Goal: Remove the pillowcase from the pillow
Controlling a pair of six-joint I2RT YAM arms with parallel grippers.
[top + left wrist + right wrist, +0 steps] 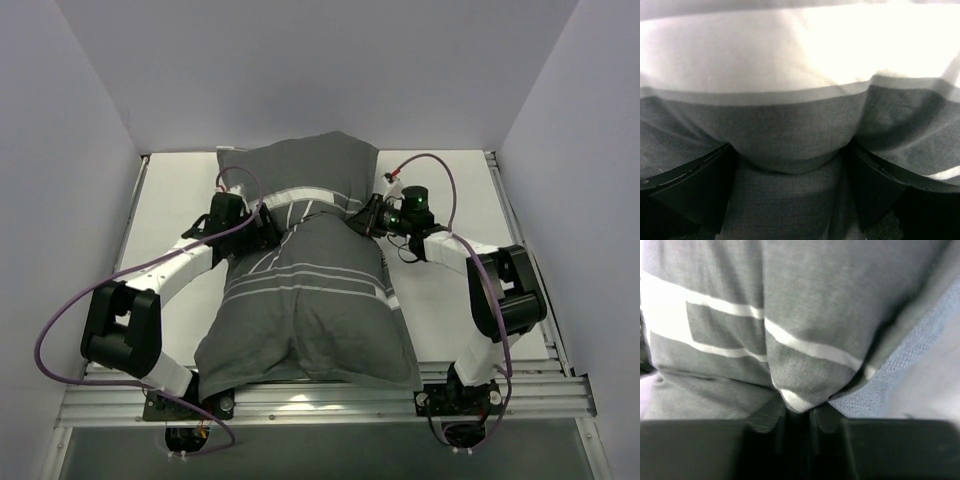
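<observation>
The robot's left gripper is astride the waist of the pillowcase (287, 239), so it should pull back out of the way while the right gripper flips the pillowcase by carrying its striped fold (802, 385) across.
The cloth (310, 300), dark grey with white stripes, lies lengthwise down the table; no pillow shows. It is pinched narrow at its waist between my two grippers. My left gripper (268, 228) is at the left side of the waist. In the left wrist view its jaws (787, 150) stand wide apart, with a bulge of grey cloth (790, 130) pressed between them. My right gripper (368, 215) is at the right side, shut on a fold of the striped cloth (815, 300), as the right wrist view (799, 412) shows. The cloth's other, pale blue-grey face (920, 365) shows beside it.
The white table (170, 200) has grey walls on the left, back and right. The near end of the cloth overhangs the metal rail (320, 400) where the arm bases are bolted. Purple cables (60, 330) loop off both arms.
</observation>
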